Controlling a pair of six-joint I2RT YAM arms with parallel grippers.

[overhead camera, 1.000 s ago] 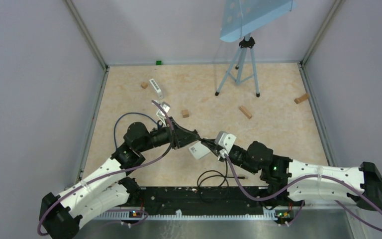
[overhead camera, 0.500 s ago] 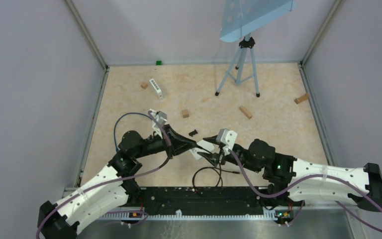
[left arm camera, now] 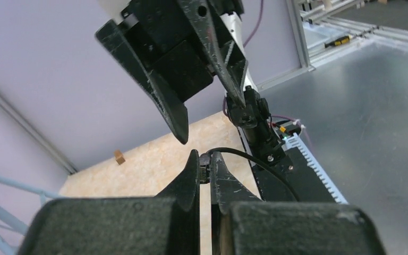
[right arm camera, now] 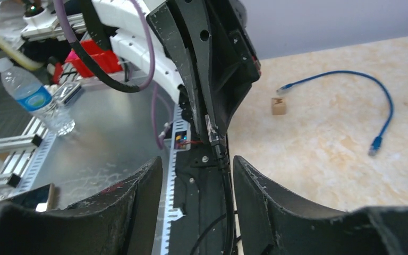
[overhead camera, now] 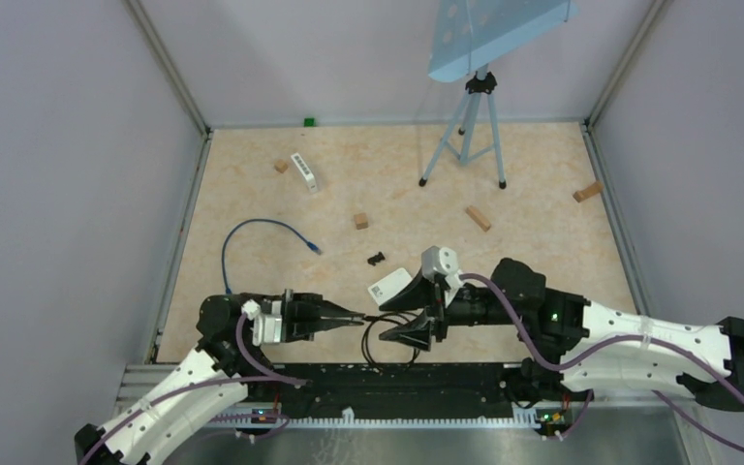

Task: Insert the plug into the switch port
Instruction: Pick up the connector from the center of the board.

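My left gripper is pinching the plug over its connector end (right arm camera: 211, 128). My right gripper should therefore close on its cable end (right arm camera: 221, 152) before my left gripper lets go and backs away.
My left gripper (overhead camera: 356, 318) is shut on the plug (left arm camera: 204, 166) of a black cable (overhead camera: 387, 344), high over the near edge of the table. The plug is pinched between the fingertips, and the cable trails away to the right in a loop. My right gripper (overhead camera: 381, 321) faces it tip to tip and stands open, with its fingers above and below the plug's line and nothing held. In the right wrist view the plug (right arm camera: 211, 129) hangs at the left gripper's tip, beyond my open fingers (right arm camera: 260, 196). A white labelled switch (overhead camera: 387, 288) lies on the table just behind the right gripper.
A blue cable (overhead camera: 252, 225) curls on the left of the table. A second white box (overhead camera: 303, 171) lies at the back left. Wooden blocks (overhead camera: 360, 221) (overhead camera: 478, 218) (overhead camera: 587, 192) are scattered about. A tripod (overhead camera: 465, 126) stands at the back. A small black piece (overhead camera: 376, 259) lies mid-table.
The right gripper has opened and let go. The left arm has drawn back to the near left with its gripper shut on the plug, which uncovers the blue cable.
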